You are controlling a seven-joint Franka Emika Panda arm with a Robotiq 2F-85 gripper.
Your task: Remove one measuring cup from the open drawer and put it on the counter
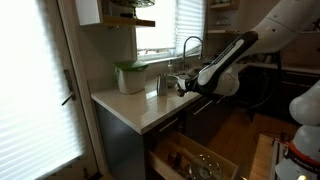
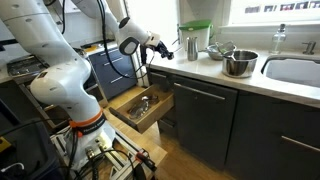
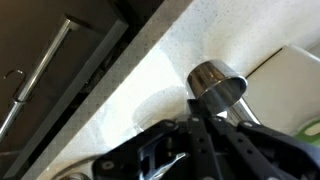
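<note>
The measuring cup in the robot's gripper is hanging close to the tall steel pitcher, so the robot should move it outward over the clear counter [image 1: 147,105] near the counter's end before putting it down.
My gripper [image 1: 184,87] hovers just above the pale cream counter [image 1: 135,108], next to the shiny steel pitcher [image 1: 164,85]. In the wrist view its dark fingers [image 3: 195,118] are drawn together on a shiny steel piece, the measuring cup [image 3: 193,106], which shows plainly just beyond the fingertips. The pitcher [image 3: 216,84] stands right behind the fingertips. In an exterior view the gripper [image 2: 161,52] is at the counter's [image 2: 215,72] end, above the open drawer [image 2: 128,112]. The drawer [image 1: 168,160] has a light wooden interior with clear glassy items.
A white container with a green lid [image 1: 130,76] stands at the counter corner, also seen in an exterior view [image 2: 195,36]. A steel bowl [image 2: 239,63], a sink [image 2: 296,70] and a faucet [image 1: 190,48] lie further along. Dark cabinets [image 2: 205,120] are below.
</note>
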